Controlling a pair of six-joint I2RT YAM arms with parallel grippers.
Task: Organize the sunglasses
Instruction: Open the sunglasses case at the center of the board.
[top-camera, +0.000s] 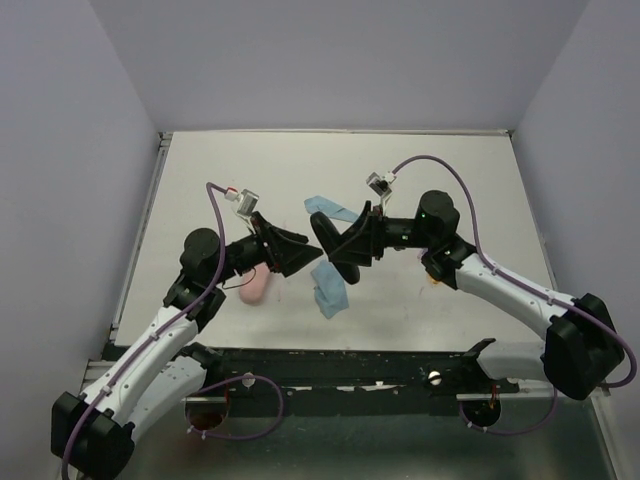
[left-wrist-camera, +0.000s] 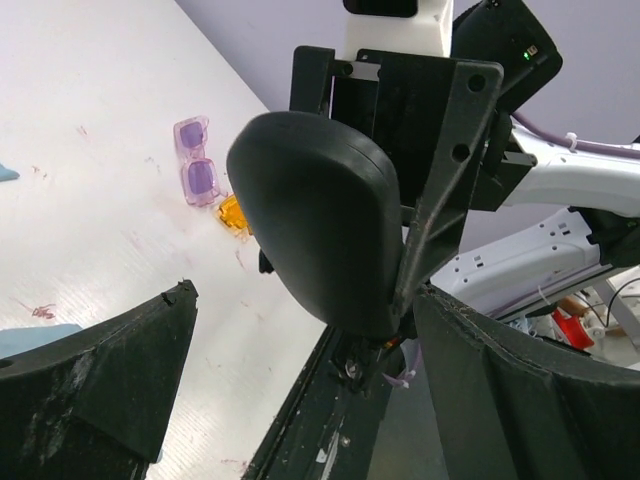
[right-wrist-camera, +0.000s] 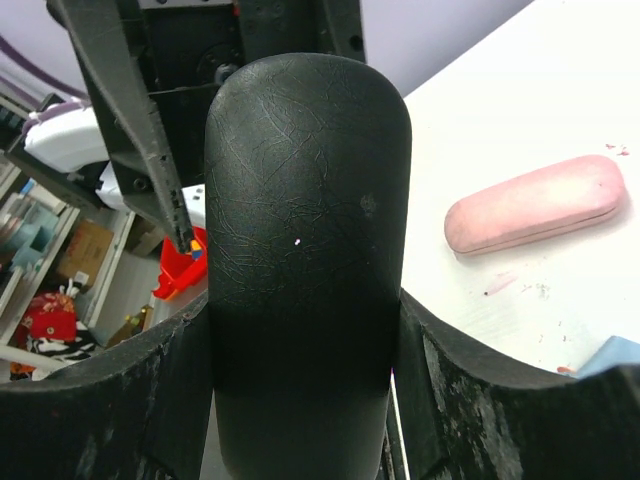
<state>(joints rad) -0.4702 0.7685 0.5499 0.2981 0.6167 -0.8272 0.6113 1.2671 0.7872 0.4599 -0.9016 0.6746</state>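
Observation:
The black case (top-camera: 326, 232) is closed in my right gripper. Next, my left gripper pulls open the side (left-wrist-camera: 318, 220) facing it before I put the case down next to the sunglasses.
The pale pink-purple sunglasses (left-wrist-camera: 195, 162) and the orange sunglasses (left-wrist-camera: 233, 213) lie close together on the white table (left-wrist-camera: 90, 180), seen in the left wrist view. From above only an orange bit (top-camera: 432, 282) shows beside the right arm. My right gripper (top-camera: 348, 243) (right-wrist-camera: 300, 310) is shut on a black oblong case (top-camera: 330, 245) (right-wrist-camera: 305, 200) and holds it above the table. My left gripper (top-camera: 292, 250) (left-wrist-camera: 310, 380) is open and empty, its fingers (left-wrist-camera: 100, 390) spread just in front of the case's end (left-wrist-camera: 315, 220).
A pink oblong case (top-camera: 255, 288) (right-wrist-camera: 535, 205) lies closed on the table under the left arm. One light blue cloth (top-camera: 325, 206) lies behind the grippers and another (top-camera: 328, 290) in front. The table's dark front rail (top-camera: 350, 365) runs along the near edge.

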